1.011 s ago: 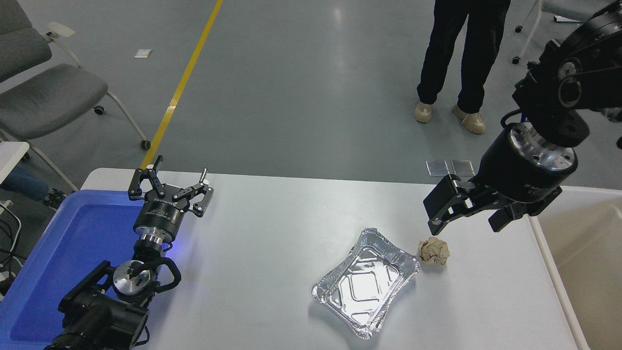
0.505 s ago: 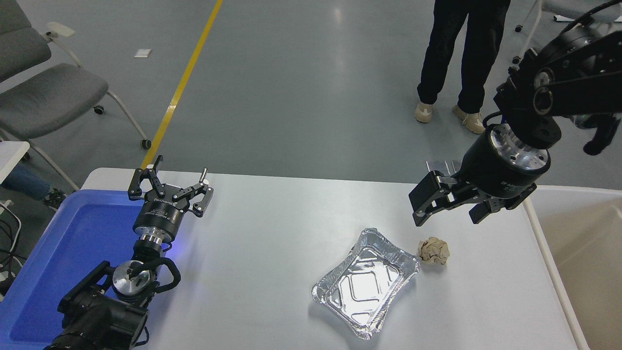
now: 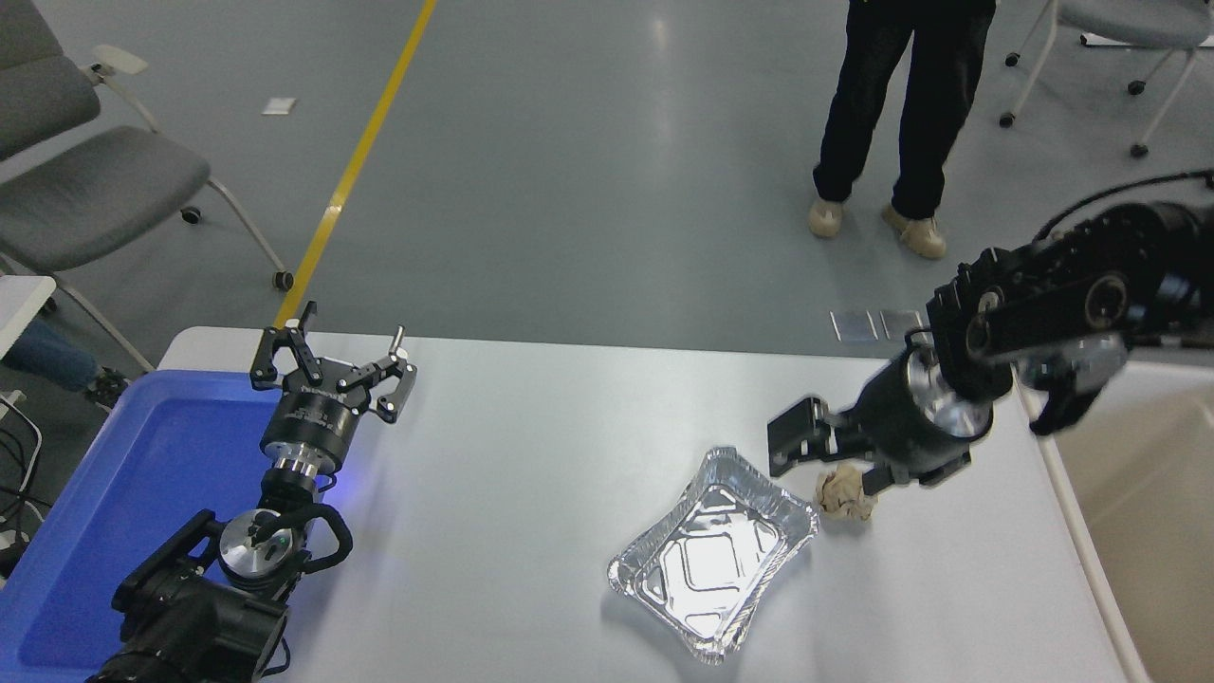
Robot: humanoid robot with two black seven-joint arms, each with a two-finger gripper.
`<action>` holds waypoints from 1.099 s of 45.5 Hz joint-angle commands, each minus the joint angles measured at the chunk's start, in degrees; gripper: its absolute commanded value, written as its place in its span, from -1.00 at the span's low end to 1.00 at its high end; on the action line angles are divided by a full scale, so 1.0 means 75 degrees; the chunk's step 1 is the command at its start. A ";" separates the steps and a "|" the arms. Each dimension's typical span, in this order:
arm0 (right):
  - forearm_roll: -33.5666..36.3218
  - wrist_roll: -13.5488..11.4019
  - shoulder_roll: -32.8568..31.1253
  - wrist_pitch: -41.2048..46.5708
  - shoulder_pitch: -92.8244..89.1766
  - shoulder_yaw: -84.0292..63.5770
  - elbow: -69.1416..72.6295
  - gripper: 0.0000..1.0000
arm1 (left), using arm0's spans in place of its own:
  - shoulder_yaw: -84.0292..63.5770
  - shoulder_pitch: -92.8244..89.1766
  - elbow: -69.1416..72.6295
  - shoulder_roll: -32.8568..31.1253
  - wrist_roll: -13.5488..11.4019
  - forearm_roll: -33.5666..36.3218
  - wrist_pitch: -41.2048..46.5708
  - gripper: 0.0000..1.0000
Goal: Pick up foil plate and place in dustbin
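I expect the foil plate (image 3: 719,558) to hold its open tray shape when I lift it by one side, since the crimped rim (image 3: 662,530) goes all around above raised sides.
The foil plate (image 3: 713,555) lies flat on the white table (image 3: 531,446), right of centre, shiny with a crimped rim. My right gripper (image 3: 823,459) is open and low over the table, just above the plate's far right corner, with one finger (image 3: 793,440) left of it and the other over a crumpled brown paper ball (image 3: 844,494). The beige dustbin (image 3: 1138,512) stands at the table's right edge. My left gripper (image 3: 332,365) is open and parked at the lower left.
A blue tray (image 3: 123,503) sits at the table's left edge under the left arm. A person's legs (image 3: 901,104) stand on the floor beyond the table. One grey chair (image 3: 85,171) stands at the far left, another at the upper right.
My right gripper has dropped and moved left, from above the table's far right down to just over the paper ball and the plate's corner. The left arm has not moved.
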 commanded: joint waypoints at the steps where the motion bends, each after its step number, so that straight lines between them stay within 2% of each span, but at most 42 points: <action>1: 0.1483 -0.0070 0.0037 -0.1158 -0.1016 0.0376 -0.0007 1.00 | -0.0001 0.0000 0.0000 0.0000 -0.0001 0.0006 0.0000 0.98; 5: 0.2046 -0.0081 0.0165 -0.1474 -0.1273 0.0423 0.0005 1.00 | -0.0001 0.0000 0.0000 0.0000 -0.0001 0.0006 0.0000 0.98; 9: 0.2235 -0.0128 0.0423 -0.1978 -0.1508 0.0424 0.0005 1.00 | -0.0001 0.0000 0.0000 0.0000 -0.0001 0.0006 0.0000 0.98; 20: 0.2270 -0.0421 0.0541 -0.2611 -0.2234 0.0997 0.0005 1.00 | -0.0001 0.0000 0.0000 0.0000 -0.0001 0.0006 0.0000 0.98; 31: 0.2235 -0.0902 0.0717 -0.3830 -0.3266 0.1829 -0.0089 1.00 | -0.0001 0.0000 0.0000 0.0000 -0.0001 0.0006 0.0000 0.98; 50: 0.2024 -0.1054 0.0846 -0.4334 -0.3864 0.1830 -0.1050 1.00 | -0.0001 0.0000 0.0000 0.0000 -0.0001 0.0006 0.0000 0.98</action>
